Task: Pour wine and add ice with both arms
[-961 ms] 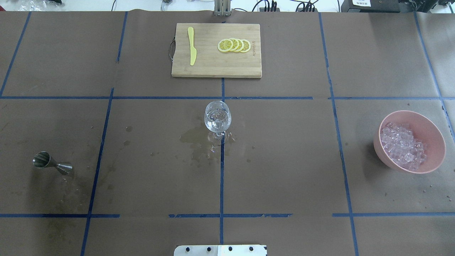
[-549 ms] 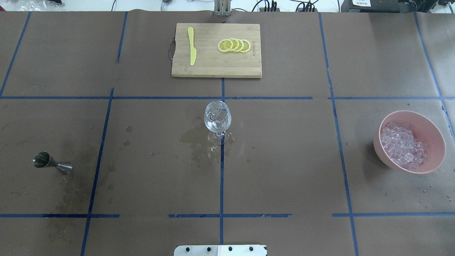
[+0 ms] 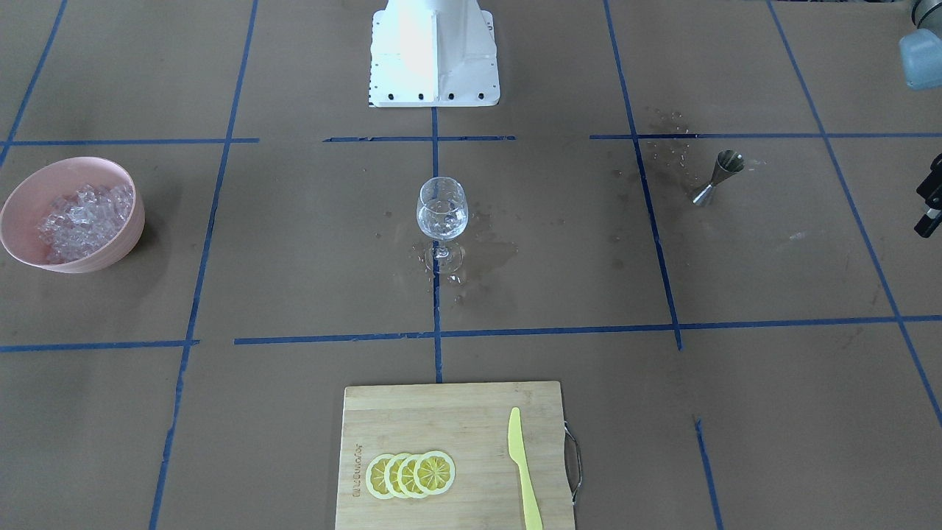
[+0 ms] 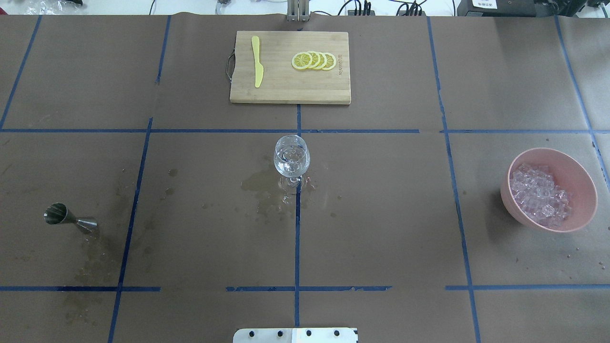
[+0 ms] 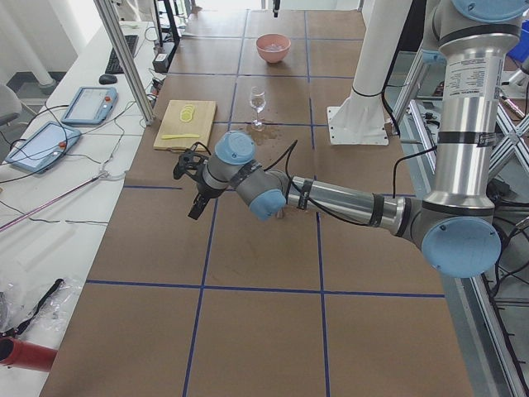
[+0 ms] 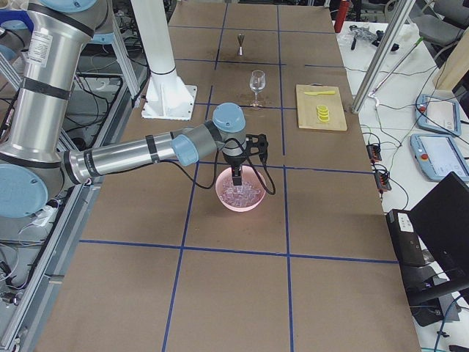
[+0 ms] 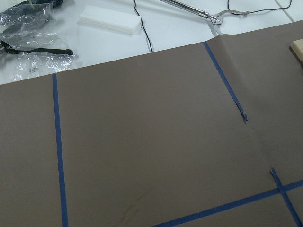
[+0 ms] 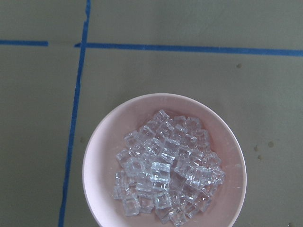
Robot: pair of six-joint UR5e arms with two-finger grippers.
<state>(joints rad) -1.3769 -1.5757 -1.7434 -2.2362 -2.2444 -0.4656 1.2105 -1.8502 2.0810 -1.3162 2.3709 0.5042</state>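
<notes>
The top ice cube (image 8: 160,169) rests with clear edges above loosely heaped neighbours (image 8: 188,182), so I expect it to come away on its own when I lift it.
A clear wine glass (image 4: 291,157) stands upright at the table's middle with a little clear liquid in it; it also shows in the front-facing view (image 3: 442,210). Clear ice cubes (image 4: 541,195) fill a pink bowl (image 4: 587,183) at the right. The right wrist view looks straight down on the ice (image 8: 165,172). My right gripper (image 6: 237,178) hangs just above the bowl (image 6: 253,203), pointing down; I cannot tell if it is open. My left gripper (image 5: 193,180) hovers over bare table at the left end, away from the glass; I cannot tell its state.
A steel jigger (image 4: 69,217) stands at the left, with wet stains around it and around the glass foot. A wooden cutting board (image 4: 286,93) at the back holds a yellow knife (image 4: 258,62) and lemon slices (image 4: 313,61). The white pedestal (image 3: 434,51) is at the robot's side.
Nothing on the table has moved. Faint shadows near the jigger and the bowl have shifted a little.
</notes>
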